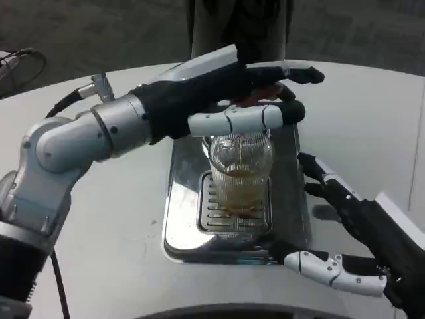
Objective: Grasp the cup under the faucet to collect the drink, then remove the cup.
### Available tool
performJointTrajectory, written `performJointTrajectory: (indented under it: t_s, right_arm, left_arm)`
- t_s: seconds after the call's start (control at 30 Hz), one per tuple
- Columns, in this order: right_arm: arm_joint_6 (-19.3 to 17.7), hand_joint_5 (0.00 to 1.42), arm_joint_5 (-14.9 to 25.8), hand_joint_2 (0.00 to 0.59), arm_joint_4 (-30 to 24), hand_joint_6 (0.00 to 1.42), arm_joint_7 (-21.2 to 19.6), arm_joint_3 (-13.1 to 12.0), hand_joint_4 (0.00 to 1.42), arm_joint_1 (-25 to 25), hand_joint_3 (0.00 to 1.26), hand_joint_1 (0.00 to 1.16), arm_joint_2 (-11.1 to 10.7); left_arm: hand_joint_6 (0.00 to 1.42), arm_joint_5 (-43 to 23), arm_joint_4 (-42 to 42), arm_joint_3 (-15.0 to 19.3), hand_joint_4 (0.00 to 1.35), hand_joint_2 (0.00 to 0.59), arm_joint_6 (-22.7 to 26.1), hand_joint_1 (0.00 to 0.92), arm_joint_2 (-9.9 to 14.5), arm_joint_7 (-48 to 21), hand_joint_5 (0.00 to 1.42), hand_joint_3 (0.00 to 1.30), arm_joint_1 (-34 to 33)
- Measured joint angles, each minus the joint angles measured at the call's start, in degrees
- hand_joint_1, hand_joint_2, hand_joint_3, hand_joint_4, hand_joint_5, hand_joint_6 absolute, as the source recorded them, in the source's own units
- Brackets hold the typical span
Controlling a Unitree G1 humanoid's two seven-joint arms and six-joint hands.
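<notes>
The amber drink [240, 174] sits well below the cup's rim [242, 189], so the cup will hold its drink in while I carry it off the tray.
A clear ribbed cup [239, 174] stands upright on the drip grate of a steel tray [180, 219], with amber drink in its lower part and a thin stream falling into it. My left hand [226, 100] reaches across above the cup at the faucet, its fingers [265, 116] stretched over the cup's rim and hiding the tap. My right hand [345, 232] is open to the right of the cup, fingers spread, thumb low near the tray's front edge. It is apart from the cup.
The dark dispenser column [239, 26] rises behind the tray. A cable [23, 63] lies at the far left of the white table [113, 266]. The table's curved far edge runs across the upper part of the view.
</notes>
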Motion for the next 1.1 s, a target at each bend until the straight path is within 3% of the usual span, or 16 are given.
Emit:
performJointTrajectory:
  t_s: [0.57, 0.7, 1.1]
  right_arm:
    - [-1.9, 0.09, -5.9, 0.238, 11.0, 0.16, -11.1, 7.7, 0.06, -7.3, 0.02, 0.66, 8.7]
    - [-2.0, 0.1, -6.0, 0.236, 11.8, 0.17, -11.5, 8.4, 0.06, -8.4, 0.02, 0.65, 9.1]
    - [-4.3, 0.1, -8.1, 0.242, 21.1, 0.16, -16.3, 9.8, 0.06, -13.7, 0.02, 0.63, 11.4]
  left_arm:
    - [0.16, -0.1, -1.7, 0.4, 0.1, 0.182, 0.7, 0.0, 1.5, -0.9, 0.19, 0.18, 0.2]
    - [0.16, -0.2, -1.9, 0.4, 0.1, 0.182, 0.9, 0.0, 1.9, -1.2, 0.19, 0.17, 0.2]
    - [0.16, -0.3, -2.2, 0.8, 0.1, 0.182, 1.3, 0.0, 2.2, -1.6, 0.19, 0.17, 0.2]
